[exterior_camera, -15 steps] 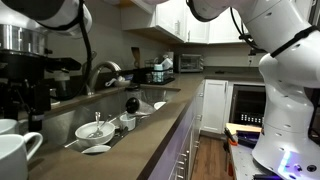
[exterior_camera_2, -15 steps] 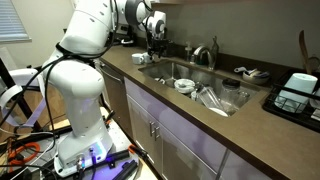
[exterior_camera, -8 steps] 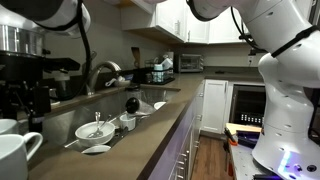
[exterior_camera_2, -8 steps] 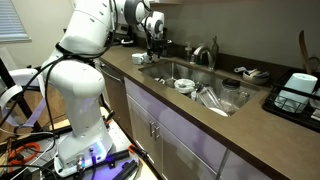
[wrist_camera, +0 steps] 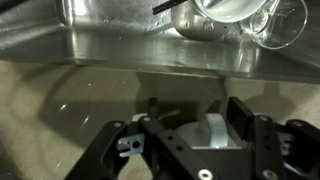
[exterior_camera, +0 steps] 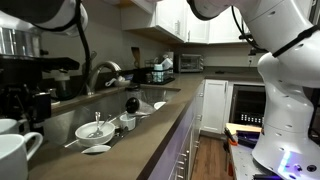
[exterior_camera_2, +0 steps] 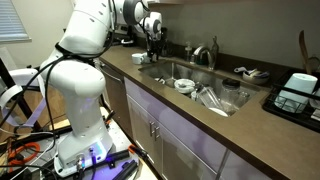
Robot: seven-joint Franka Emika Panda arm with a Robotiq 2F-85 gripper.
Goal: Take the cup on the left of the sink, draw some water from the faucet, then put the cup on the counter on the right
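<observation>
I should close my gripper on the mug's handle next and then lift the mug, because the white mug's handle [wrist_camera: 215, 130] is already between my fingers, though off-center, close to one finger.
My gripper [wrist_camera: 196, 108] is open and low over the counter [wrist_camera: 70, 110], its jaws on either side of a white mug [wrist_camera: 205, 132] just left of the sink [wrist_camera: 120, 45]. The jaws do not press on the mug. In an exterior view the gripper [exterior_camera_2: 153, 45] hangs by the sink's far left end [exterior_camera_2: 160, 68]. The curved faucet [exterior_camera_2: 207, 52] stands behind the sink's middle and also shows in the other exterior view [exterior_camera: 100, 70]. Two white mugs [exterior_camera: 15, 152] sit close to that camera. The counter to the right of the sink [exterior_camera_2: 262, 117] is bare at its front.
White bowls [exterior_camera: 95, 130] and a dark utensil [exterior_camera: 132, 103] lie in the sink. A bowl [wrist_camera: 230, 10] and a glass [wrist_camera: 283, 22] show past the sink wall. My dark gripper hangs behind the mugs. A black-and-white device [exterior_camera_2: 296, 93] sits at the far right.
</observation>
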